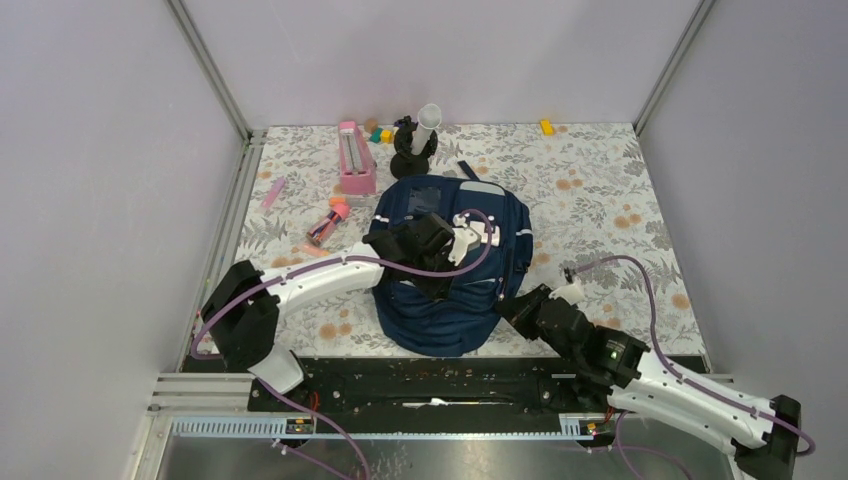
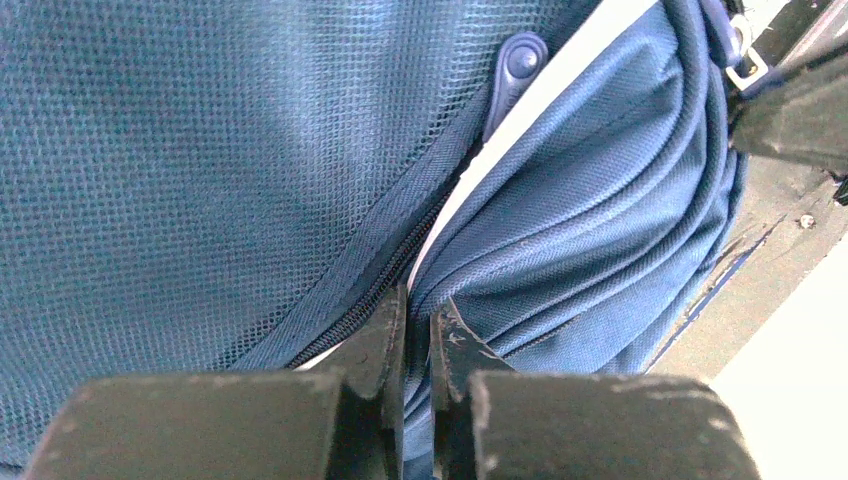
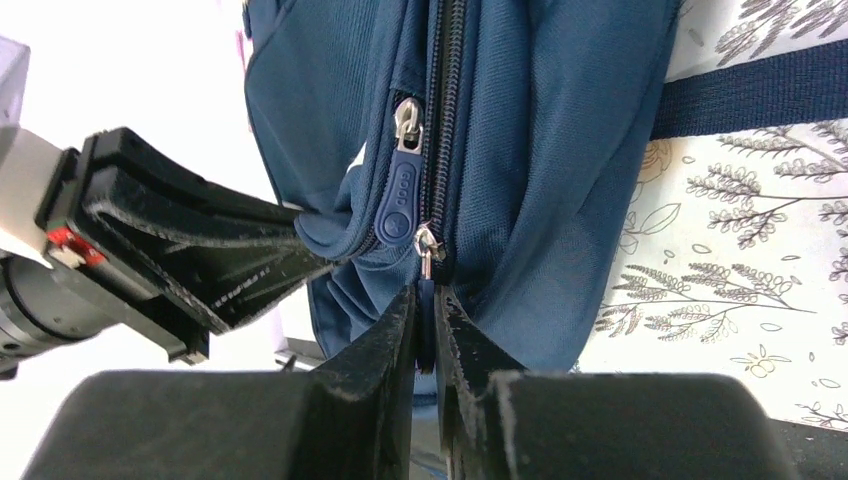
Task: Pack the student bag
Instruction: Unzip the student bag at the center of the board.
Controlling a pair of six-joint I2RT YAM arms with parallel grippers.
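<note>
The robot's left gripper is holding the fabric fold (image 2: 440, 275) and its right gripper has hold of the blue zipper pull (image 3: 426, 288), so the robot should keep pulling along the zip until the bag gapes open.
The student bag (image 1: 455, 300), navy blue, lies mid-table with its top toward the arm bases. My left gripper (image 1: 436, 284) reaches over it from the left. In the left wrist view this gripper (image 2: 418, 305) is shut on a fold of the bag's fabric (image 2: 560, 230) beside a zip and a mesh panel (image 2: 200, 150). At the bag's near right edge is my right gripper (image 1: 508, 303). The right wrist view shows that gripper (image 3: 425, 290) shut on a blue zipper pull (image 3: 427, 300) hanging from a metal slider (image 3: 426, 243). A second pull (image 3: 399, 200) hangs free just above.
Behind the bag stand a pink box (image 1: 355, 160), a black stand with a white tube (image 1: 415, 140) and small coloured blocks (image 1: 378, 130). Pink pens (image 1: 330, 220) lie left of the bag. A yellow block (image 1: 546, 127) sits far back. A black rail (image 1: 450, 375) runs along the near edge.
</note>
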